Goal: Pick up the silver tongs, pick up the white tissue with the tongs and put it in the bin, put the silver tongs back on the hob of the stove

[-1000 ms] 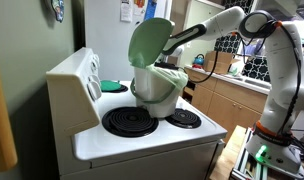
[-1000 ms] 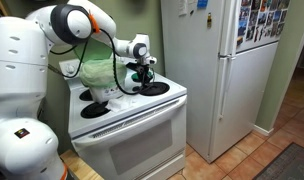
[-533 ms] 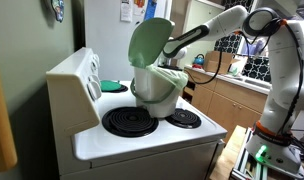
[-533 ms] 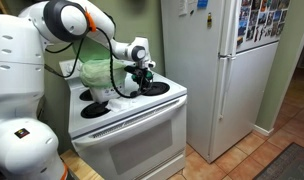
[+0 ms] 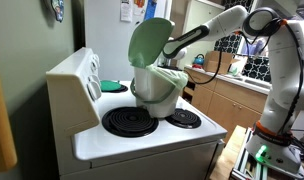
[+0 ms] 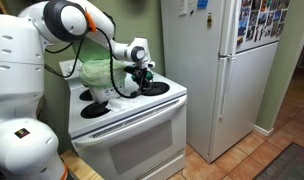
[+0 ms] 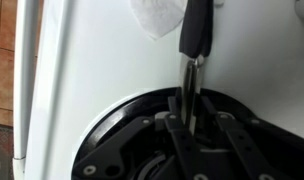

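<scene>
The silver tongs' dark tips (image 7: 197, 28) sit shut beside the white tissue, so my gripper should open the tips, reach further over the tissue (image 7: 158, 15) and close them.
In the wrist view my gripper (image 7: 190, 105) is shut on the silver tongs (image 7: 195, 72). Their dark tip points at the white tissue (image 7: 157, 18), which lies on the white stove top beyond a black coil burner (image 7: 107, 145). I cannot tell whether the tip touches the tissue. The cream-white bin (image 5: 158, 88) stands on the hob (image 5: 142, 138) with its pale green lid (image 5: 149, 42) raised. In an exterior view the gripper (image 6: 142, 76) hangs over the right burner, beside the bin (image 6: 97, 72). The bin hides the gripper in an exterior view (image 5: 162, 70).
A flat dark green dish (image 5: 112, 86) lies at the back of the hob near the knob panel (image 5: 90, 75). A white fridge (image 6: 217, 70) stands beside the stove. Wooden counters (image 5: 232, 98) stand behind the arm.
The arm's upper links shifted slightly a second ago. The gripper and tongs moved down slightly; the bin stays in place.
</scene>
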